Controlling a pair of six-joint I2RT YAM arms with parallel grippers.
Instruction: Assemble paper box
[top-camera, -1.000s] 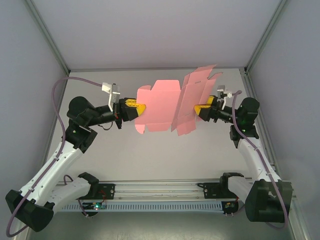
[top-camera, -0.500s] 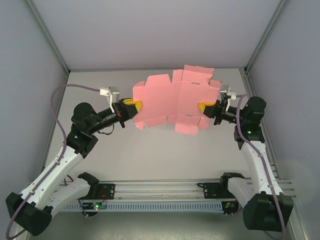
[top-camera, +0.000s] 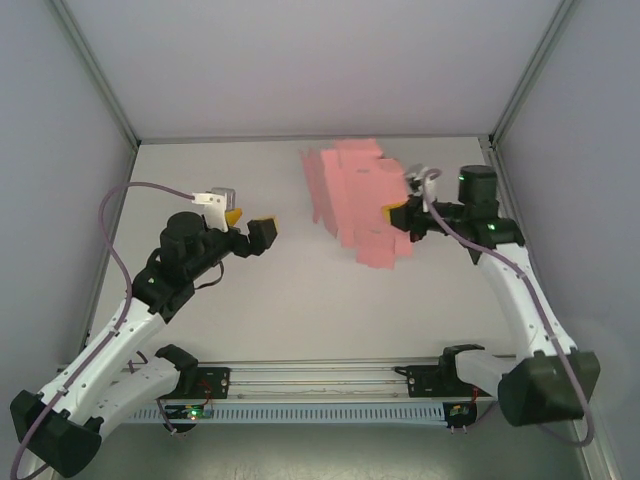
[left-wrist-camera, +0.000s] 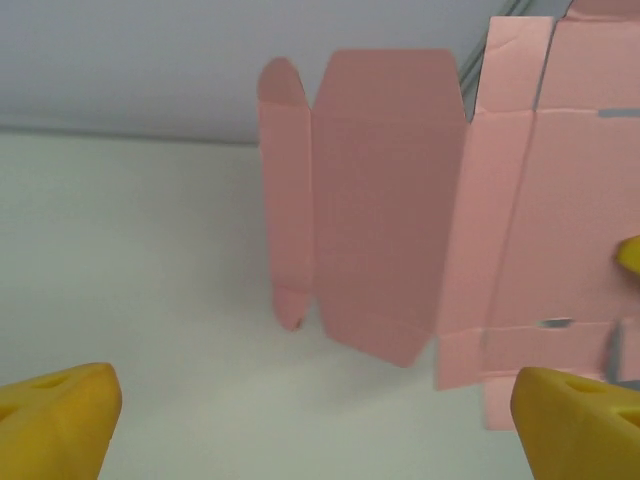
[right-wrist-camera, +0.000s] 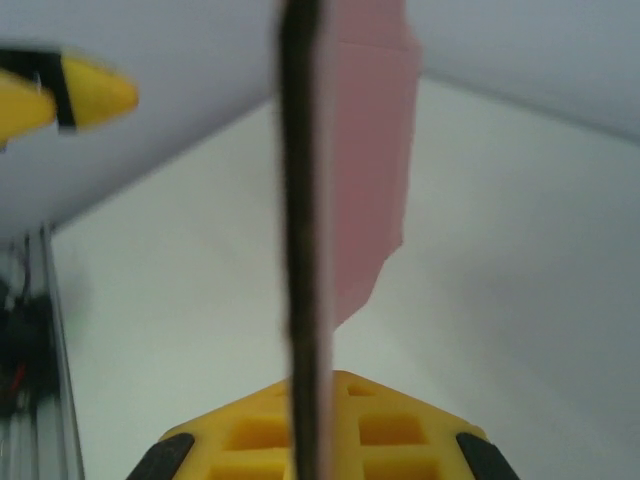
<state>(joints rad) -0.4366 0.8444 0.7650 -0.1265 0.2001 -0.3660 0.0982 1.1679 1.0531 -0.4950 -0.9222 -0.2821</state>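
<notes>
The sheet hangs with its end flap toward my left gripper, so my right gripper should lay it flat, flap nearest the rail, and keep hold of the opposite edge.
The paper box is a flat pink die-cut sheet, blurred, hanging in the air over the right back of the table. My right gripper is shut on its right edge. In the right wrist view the sheet runs edge-on between the yellow pads of that gripper. My left gripper stands open to the left of the sheet, apart from it, with nothing between its fingers. Through the left wrist view the sheet's panels and tabs stand upright ahead of the wide-apart left gripper.
The white table is bounded by grey walls with metal corner posts. A rail with the arm bases runs along the near edge.
My left gripper let go of the sheet, opened and drew back to the left. The right gripper shut on the sheet and stayed almost in place, turning it.
</notes>
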